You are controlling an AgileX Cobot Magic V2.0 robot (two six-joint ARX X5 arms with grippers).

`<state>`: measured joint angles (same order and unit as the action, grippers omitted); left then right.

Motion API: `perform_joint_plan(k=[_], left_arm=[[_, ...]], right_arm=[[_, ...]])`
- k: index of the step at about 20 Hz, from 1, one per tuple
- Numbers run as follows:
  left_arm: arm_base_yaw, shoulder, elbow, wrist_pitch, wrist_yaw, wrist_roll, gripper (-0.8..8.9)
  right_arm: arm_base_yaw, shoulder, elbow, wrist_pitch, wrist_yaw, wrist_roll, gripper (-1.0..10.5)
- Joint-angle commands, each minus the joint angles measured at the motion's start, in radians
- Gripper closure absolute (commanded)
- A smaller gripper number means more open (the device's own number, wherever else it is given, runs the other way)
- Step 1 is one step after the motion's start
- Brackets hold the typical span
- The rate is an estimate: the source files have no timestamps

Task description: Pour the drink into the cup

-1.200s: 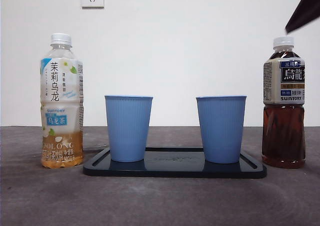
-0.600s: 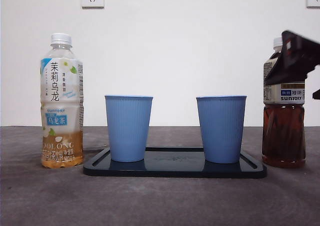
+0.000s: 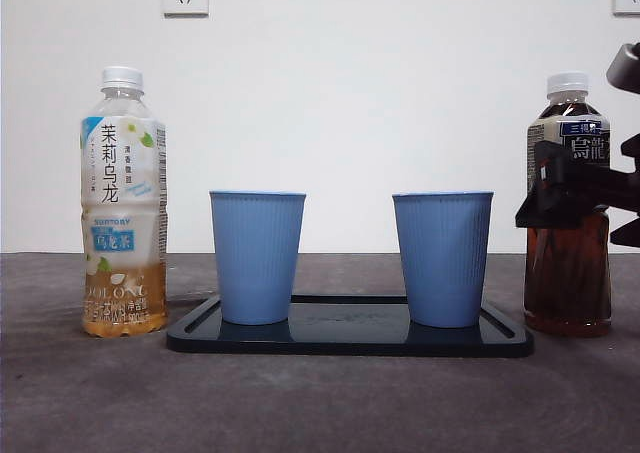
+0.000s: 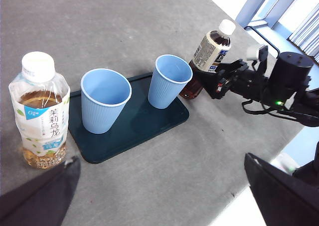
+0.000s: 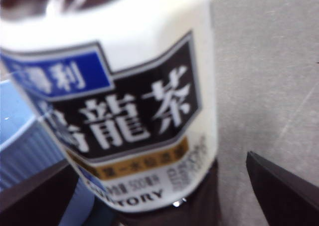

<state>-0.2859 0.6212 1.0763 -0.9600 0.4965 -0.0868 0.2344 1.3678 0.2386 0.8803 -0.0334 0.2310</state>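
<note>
I am going to tip the dark tea bottle point(image 3: 567, 283) toward the cup, and it will keep its tea inside because the white cap point(image 3: 568, 83) sits on the bottle's neck.
A dark oolong tea bottle point(image 3: 567, 273) with a white cap stands right of the tray. My right gripper point(image 3: 570, 198) is open at its label height, with the bottle point(image 5: 119, 101) between the jaws and a gap showing on one side. Two blue cups point(image 3: 257, 258) point(image 3: 442, 258) stand upright on a dark tray point(image 3: 350, 338). In the left wrist view both cups point(image 4: 103, 104) point(image 4: 169, 81) look empty. My left gripper point(image 4: 159, 196) hangs open high above the table, holding nothing.
A capped pale jasmine oolong bottle point(image 3: 124, 203), about a quarter full, stands left of the tray. The table's edge runs close behind the right arm point(image 4: 279, 86). A white wall with sockets backs the scene.
My right gripper has come down from the top right corner to the dark bottle's label and now has its jaws on either side of it. Bottles and cups have not moved.
</note>
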Motion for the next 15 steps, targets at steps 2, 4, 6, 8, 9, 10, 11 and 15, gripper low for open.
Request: perform_joint_plan(k=[2,4,6,8,9,10,11,15], left_arm=[[-0.003,0.005,0.011,0.014,0.001,0.019,2.87],[-0.003,0.006,0.011,0.014,0.001,0.019,2.86],[-0.003,0.006,0.011,0.014,0.0,0.019,2.87],[-0.003,0.006,0.011,0.014,0.0,0.019,2.86],[-0.003,0.006,0.011,0.014,0.0,0.019,2.86],[-0.003,0.006,0.011,0.014,0.0,0.019,2.86],[-0.003,0.006,0.011,0.014,0.0,0.02,2.86],[-0.003,0.006,0.011,0.014,0.0,0.023,2.87]], right_arm=[[0.003,0.071,0.021,0.066,0.0,-0.031,4.8],[0.002,0.093,0.04,0.065,0.0,-0.041,4.8],[0.003,0.109,0.06,0.067,-0.004,-0.041,5.7],[0.003,0.116,0.072,0.067,-0.003,-0.04,6.5],[0.003,0.116,0.072,0.066,-0.003,-0.04,7.0],[0.003,0.116,0.072,0.066,-0.003,-0.04,7.4],[0.003,0.116,0.072,0.066,-0.003,-0.04,7.7],[0.003,0.101,0.072,0.057,-0.027,-0.068,7.9]])
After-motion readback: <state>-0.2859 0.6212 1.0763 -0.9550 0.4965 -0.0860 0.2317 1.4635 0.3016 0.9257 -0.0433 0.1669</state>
